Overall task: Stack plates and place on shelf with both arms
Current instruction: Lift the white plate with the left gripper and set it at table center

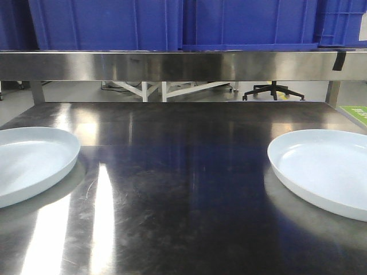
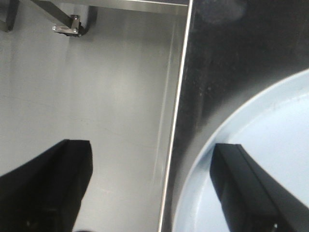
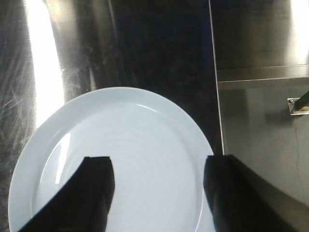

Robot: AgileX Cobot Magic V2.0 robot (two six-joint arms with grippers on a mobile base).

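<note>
My left gripper straddles only the plate's outer rim [image 2: 192, 173], so the plate's far side [image 1: 71, 150] should dip while the plate keeps its shape when I lift it.
Two pale bluish-white plates lie apart on the steel table [image 1: 183, 189]. One plate [image 1: 28, 163] is at the left edge and the other plate [image 1: 327, 172] is at the right. No arm shows in the front view. My left gripper [image 2: 152, 145] hangs open over the table's side edge. Its right finger [image 2: 251, 188] is above the left plate [image 2: 275, 121] and its left finger [image 2: 48, 188] is over the floor. My right gripper [image 3: 159, 162] is open above the right plate [image 3: 125, 140], with nothing between the fingers. Its right finger [image 3: 231, 193] is over the plate's rim.
A steel shelf [image 1: 172, 66] runs across the back above the table, carrying blue plastic bins [image 1: 172, 23]. Behind it are an office chair base [image 1: 274, 91] and white frame legs. A green object [image 1: 355, 114] sits at the far right. Grey floor [image 2: 96, 96] lies beyond the table edges.
</note>
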